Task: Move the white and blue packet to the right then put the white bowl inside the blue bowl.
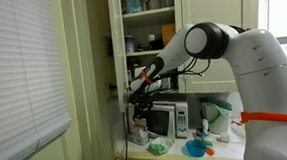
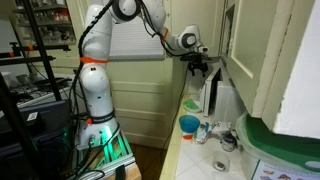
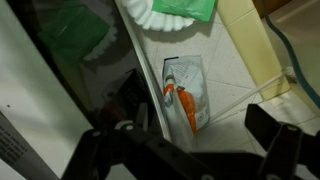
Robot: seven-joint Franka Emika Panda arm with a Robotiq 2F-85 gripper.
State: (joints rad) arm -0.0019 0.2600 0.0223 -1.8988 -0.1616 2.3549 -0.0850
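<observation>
My gripper keeps going down, with my open fingers on either side of the white packet [image 3: 187,90], until its upper end is between them, then closes.
The white packet [image 3: 185,90] stands on the counter next to the dark microwave front [image 3: 60,60]; in the wrist view it shows orange and faint bluish markings. It is a small white shape in an exterior view [image 1: 138,133]. My gripper [image 3: 190,150] is open and empty, hanging above the packet with a finger on each side; it also shows in both exterior views [image 1: 139,87] [image 2: 197,65]. The white bowl [image 1: 158,146] holds a green packet and sits in front of the microwave; its rim shows in the wrist view [image 3: 152,15]. The blue bowl [image 1: 196,147] [image 2: 189,123] sits further along the counter.
The microwave [image 1: 167,119] stands at the back of the counter under open cupboard shelves [image 1: 146,35]. A white-and-green bin [image 1: 218,115] stands beside it. A few small things lie beyond the blue bowl. A window blind [image 1: 23,77] is nearby.
</observation>
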